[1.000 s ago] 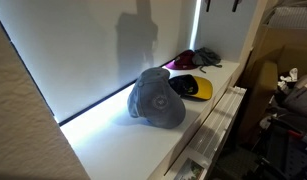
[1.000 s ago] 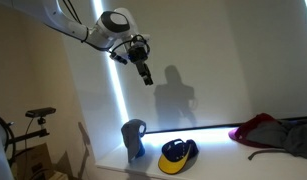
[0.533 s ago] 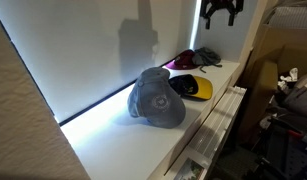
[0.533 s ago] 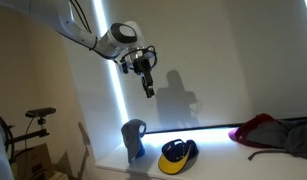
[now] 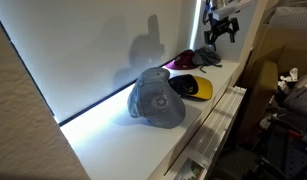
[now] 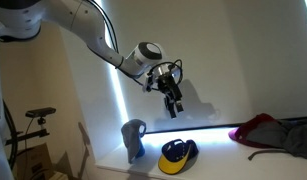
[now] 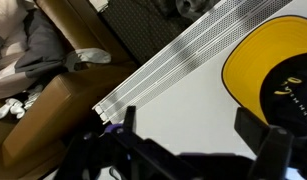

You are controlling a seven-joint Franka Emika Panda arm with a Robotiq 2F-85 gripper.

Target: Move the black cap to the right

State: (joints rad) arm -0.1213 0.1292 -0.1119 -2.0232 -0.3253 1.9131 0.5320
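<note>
The robot's open gripper is hanging over the white shelf [image 7: 198,105] beside the cap's yellow rim, so the robot should swing it outward across the black cap and come down at its top's rear edge [image 6: 190,148].
The black cap [image 5: 192,87] with a bright yellow brim and inside lies on the white shelf [image 5: 153,142]. It also shows in an exterior view [image 6: 178,155] and at the right edge of the wrist view [image 7: 275,72]. My gripper [image 5: 221,29] [image 6: 173,103] hangs in the air above the shelf, higher than the cap. In the wrist view its fingers [image 7: 268,145] stand wide apart with nothing between them, over bare white shelf beside the cap's brim.
A large blue-grey cap [image 5: 156,98] stands beside the black cap, also in an exterior view [image 6: 134,137]. A maroon cap with magenta brim [image 5: 193,59] lies behind it, beside a dark grey cloth item with a strap. The shelf's front edge has a ribbed white panel [image 7: 183,55]. Boxes and clutter [image 7: 43,90] lie below.
The arm has swung across and come lower toward the caps. The caps have not moved.
</note>
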